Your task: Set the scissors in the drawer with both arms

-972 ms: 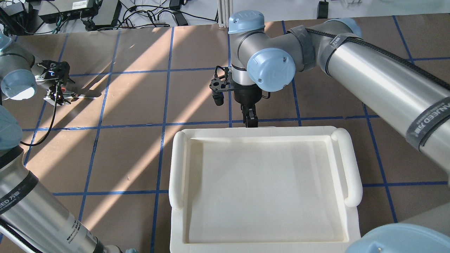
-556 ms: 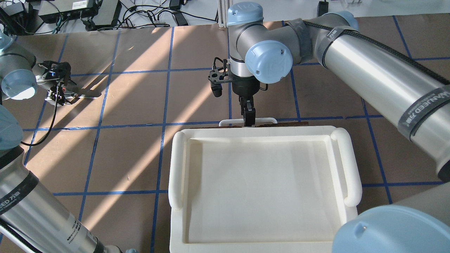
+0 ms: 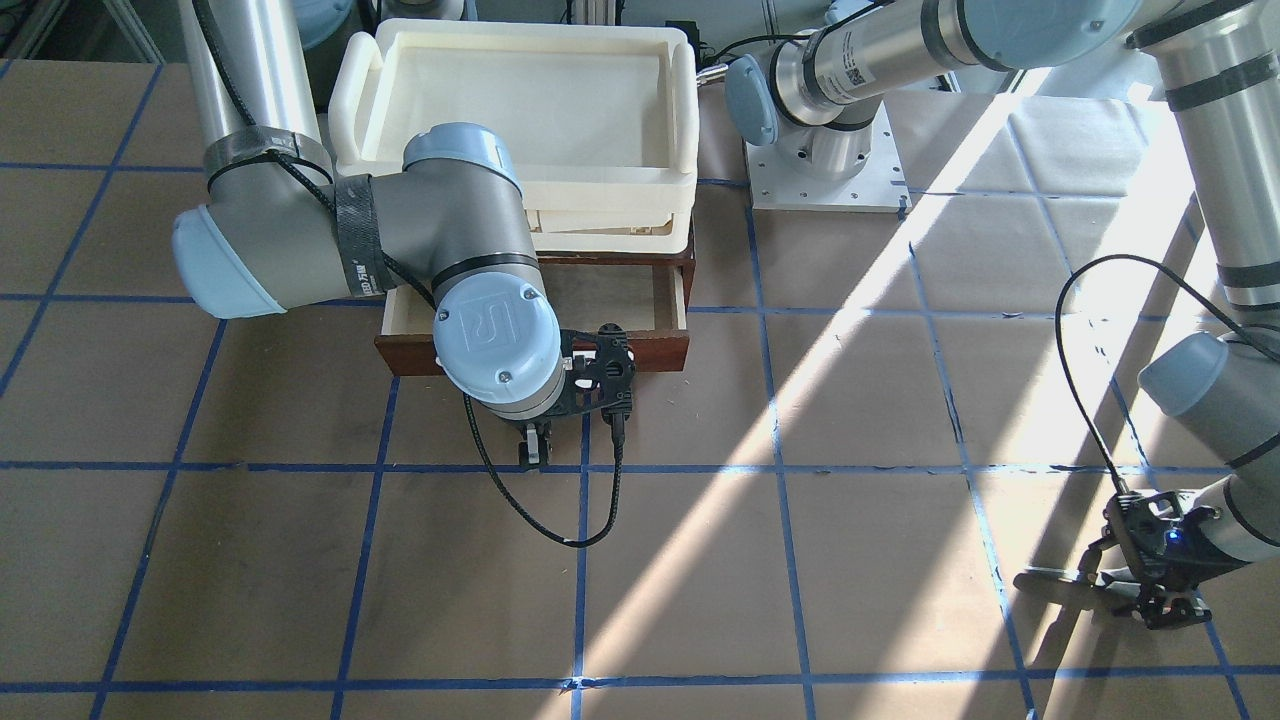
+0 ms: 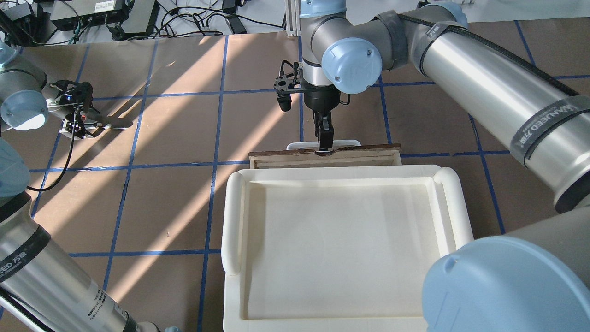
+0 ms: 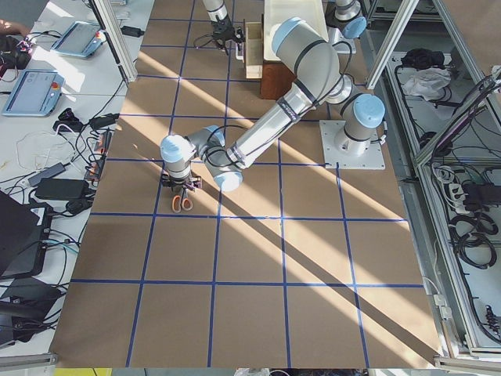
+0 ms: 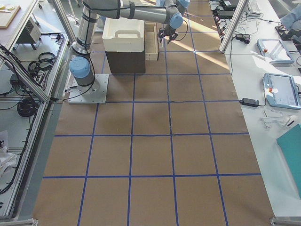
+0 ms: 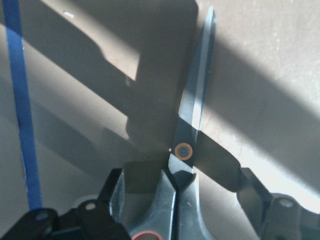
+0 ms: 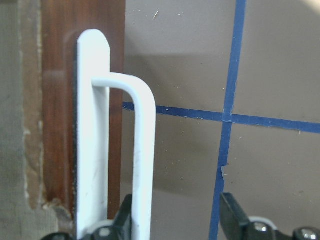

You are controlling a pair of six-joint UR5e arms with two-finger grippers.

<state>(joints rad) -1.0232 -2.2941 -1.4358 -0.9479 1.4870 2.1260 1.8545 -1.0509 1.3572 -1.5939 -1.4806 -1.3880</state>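
Note:
My gripper will lift the scissors (image 3: 1056,584) and they will stay shut, since their blades lie closed and both handles sit between the fingers near the orange pivot (image 7: 183,151).
The scissors (image 7: 192,125) lie flat on the table at the far left, blades (image 4: 113,123) pointing toward the middle; they also show in the front view (image 3: 1050,585). My left gripper (image 4: 78,123) is down over their handles, open, with a finger on either side (image 7: 182,200). The drawer (image 3: 640,295) stands partly out from under the cream tray, showing its pale inside and reddish-brown front (image 3: 660,352). My right gripper (image 4: 324,138) is at the white bar handle (image 8: 142,150). Its fingers are apart, with the bar between them against one finger (image 8: 127,215).
The cream plastic tray (image 4: 233,216) sits on top of the dark cabinet (image 6: 124,61) that holds the drawer. A black cable (image 3: 560,520) hangs in a loop from the right wrist. A white base plate (image 3: 825,170) stands beside the cabinet. Electronics and cables (image 4: 92,14) line the far edge.
My right gripper has moved away from the robot with the bar handle, and the drawer has slid out from under the tray. The left gripper and scissors have barely moved.

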